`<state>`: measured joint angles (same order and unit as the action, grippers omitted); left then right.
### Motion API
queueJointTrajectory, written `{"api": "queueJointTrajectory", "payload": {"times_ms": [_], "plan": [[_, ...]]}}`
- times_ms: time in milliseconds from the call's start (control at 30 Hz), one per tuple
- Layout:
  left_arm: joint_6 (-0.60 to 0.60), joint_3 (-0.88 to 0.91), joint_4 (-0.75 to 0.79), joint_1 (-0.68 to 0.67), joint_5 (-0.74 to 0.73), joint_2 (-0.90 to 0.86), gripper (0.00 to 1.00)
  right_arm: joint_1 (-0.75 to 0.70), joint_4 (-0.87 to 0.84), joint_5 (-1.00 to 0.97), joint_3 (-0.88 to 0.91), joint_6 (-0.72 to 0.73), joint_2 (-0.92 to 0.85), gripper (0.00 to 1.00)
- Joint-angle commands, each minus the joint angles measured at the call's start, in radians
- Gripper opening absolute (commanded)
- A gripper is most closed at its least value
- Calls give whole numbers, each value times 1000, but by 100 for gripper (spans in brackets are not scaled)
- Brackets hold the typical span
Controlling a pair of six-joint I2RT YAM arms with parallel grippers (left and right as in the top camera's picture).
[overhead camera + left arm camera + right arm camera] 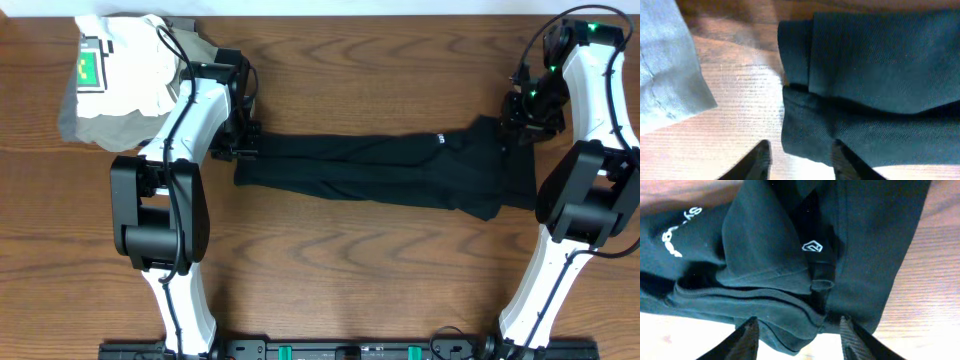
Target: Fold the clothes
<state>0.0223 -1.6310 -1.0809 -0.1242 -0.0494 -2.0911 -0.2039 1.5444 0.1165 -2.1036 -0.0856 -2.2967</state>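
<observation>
My left gripper should take both layers [802, 102] together, since a gap splits the end [812, 93] of the black T-shirt there, before it folds that end toward the T-shirt's middle.
The black T-shirt [380, 168] lies folded into a long strip across the middle of the table, with a small white logo near its right end. My left gripper [243, 140] is open at the strip's left end; in the left wrist view its fingers [801, 159] straddle the shirt's corner [860, 85] without closing on it. My right gripper [517, 128] is open over the right end; in the right wrist view its fingers [797, 332] stand on either side of the bunched shirt edge [790, 265], which shows white logos.
A cream garment with a green tag [125, 60] lies on khaki-grey folded garments [100, 125] at the back left, close to my left arm. Its grey edge shows in the left wrist view [665, 65]. Bare wood table [380, 270] lies in front of the shirt.
</observation>
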Motion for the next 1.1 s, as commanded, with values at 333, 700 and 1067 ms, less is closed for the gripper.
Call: {"api": "queueJointTrajectory", "payload": {"times_ms": [333, 700, 1067], "plan": [[-185, -9, 53, 77, -332, -1, 63, -13, 7, 99, -19, -156, 0, 63], [-233, 98, 155, 77, -332, -4, 66, 1, 7, 99, -19, -156, 0, 67], [-239, 241, 339, 80, -313, -5, 67, 2, -6, 102, -19, -155, 0, 69]]}}
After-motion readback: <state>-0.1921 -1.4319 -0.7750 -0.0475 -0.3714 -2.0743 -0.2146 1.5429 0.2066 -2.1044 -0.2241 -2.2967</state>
